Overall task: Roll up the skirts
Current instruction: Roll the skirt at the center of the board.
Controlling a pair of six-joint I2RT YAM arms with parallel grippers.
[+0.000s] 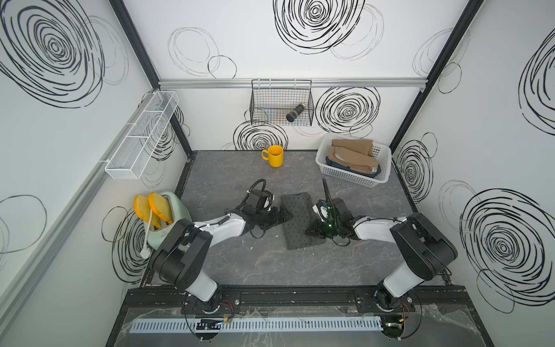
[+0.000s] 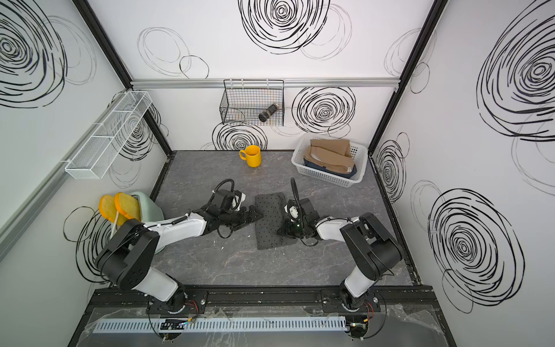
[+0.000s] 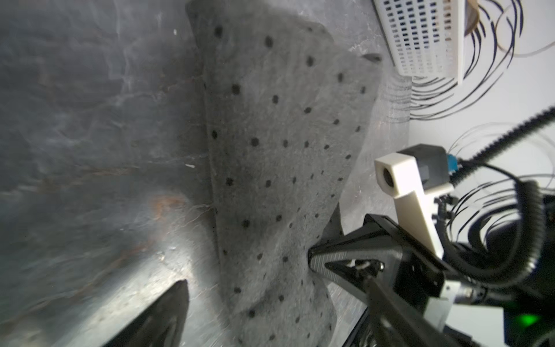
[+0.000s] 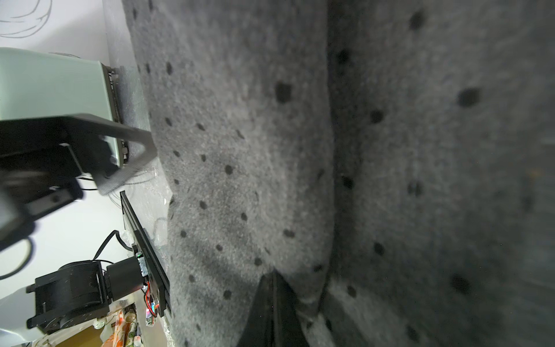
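Observation:
The robot's right gripper is puckering the near part of the dark grey skirt's edge (image 1: 320,241), so next the left gripper grabs the edge's far part (image 1: 310,203) before both grippers fold it across.
The dark grey skirt with black dots (image 1: 297,222) (image 2: 270,222) lies mid-table, folded into a long strip. My left gripper (image 1: 286,217) (image 2: 256,217) (image 3: 276,282) is open at its left edge, and in the left wrist view the cloth (image 3: 279,168) runs between the jaws. My right gripper (image 1: 310,232) (image 2: 280,232) (image 4: 273,275) is shut at the right edge, its tips pinching a puckered fold of the cloth (image 4: 240,150). The tan-brown skirt (image 1: 351,150) (image 2: 329,150) lies on the dark blue denim skirt (image 1: 330,163) in the white basket (image 1: 354,177) (image 2: 327,177).
A yellow mug (image 1: 275,156) stands at the back of the table. A pale green toaster (image 1: 172,207) with two orange slices sits at the left edge. A black wire basket (image 1: 267,105) holding a dark jar (image 1: 295,111) hangs on the back wall. A white mesh shelf (image 1: 141,135) hangs on the left wall.

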